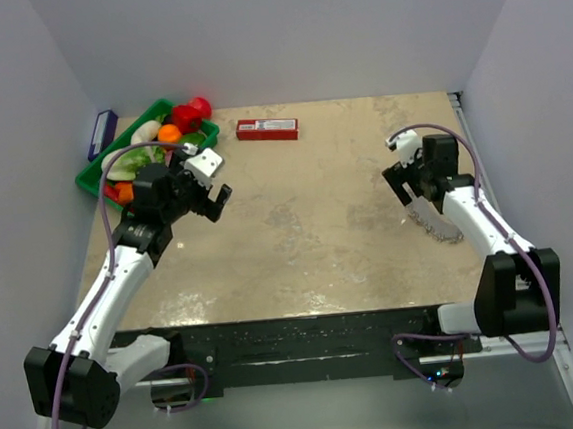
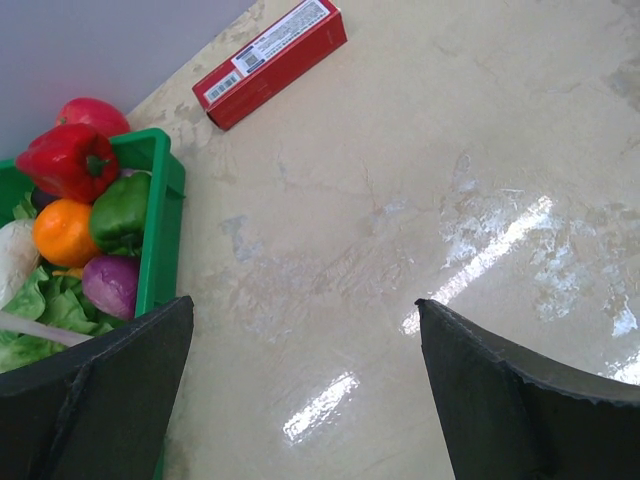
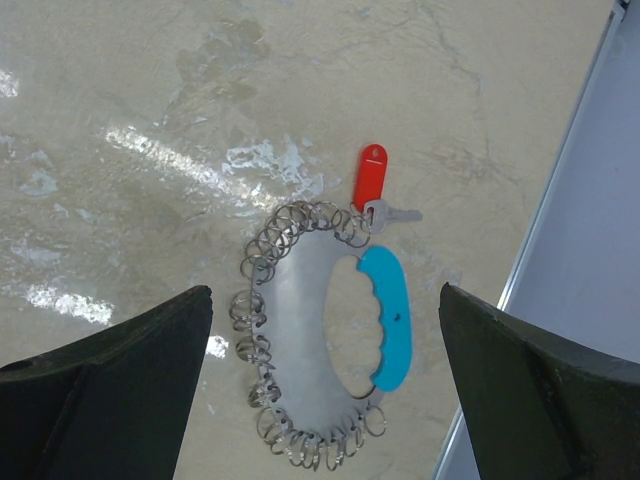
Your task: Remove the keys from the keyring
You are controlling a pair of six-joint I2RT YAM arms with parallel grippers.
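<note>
The silvery crescent (image 3: 297,320) lies lengthwise between my right gripper's open fingers. I should keep going down toward its ringed top edge (image 3: 300,222) until the fingers reach it, then close them.
The keyring (image 3: 305,330) lies flat on the table: a silvery crescent with a bright blue curved section (image 3: 388,315). Several small silvery rings (image 3: 262,300) fringe its outer edge. One small silver key (image 3: 392,213) with a red tag (image 3: 369,176) hangs at its top end. My right gripper (image 3: 325,290) is open and empty above it, one finger on each side, not touching. In the top view the keyring (image 1: 436,221) shows by my right gripper (image 1: 405,189). My left gripper (image 1: 209,193) is open and empty over bare table (image 2: 304,302), far from the keyring.
A green tray (image 1: 92,171) of vegetables stands at the back left, its wall (image 2: 160,230) just left of my left fingers. A long red box (image 1: 267,129) lies at the back middle, also in the left wrist view (image 2: 270,62). The right wall (image 3: 600,250) runs close beside the keyring.
</note>
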